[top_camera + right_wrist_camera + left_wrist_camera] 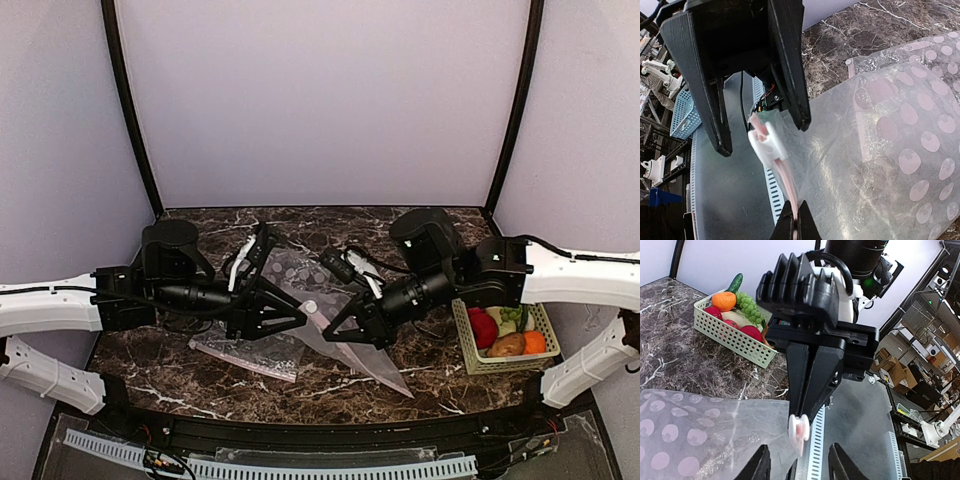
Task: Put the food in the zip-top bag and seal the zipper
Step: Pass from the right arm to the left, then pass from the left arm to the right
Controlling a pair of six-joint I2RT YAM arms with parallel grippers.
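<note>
My right gripper is pinching the zipper (787, 180) below the white slider, so I should hold the bag's end with my left gripper while my right gripper shifts onto the slider (768, 144).
The zip-top bag (385, 368), clear with pale pink dots, is lifted at its mouth by my right gripper. My right gripper (795, 222) is shut on the pinkish zipper (785, 182) just below its white slider (767, 142). My left gripper (797, 452) is open, its fingers (715, 115) on either side of the slider (799, 432) without touching it. In the top view the left gripper (298, 312) and right gripper (338, 325) meet at the table's middle. The food (505, 335) lies in a basket: red apples, an orange one (723, 301), green grapes (750, 307), a potato. No food shows inside the bag.
The pale green slotted basket (470, 350) stands at the right of the marble table. A second dotted bag (250, 352) lies flat under the left gripper. The table's front rail (300, 432) runs close below both grippers.
</note>
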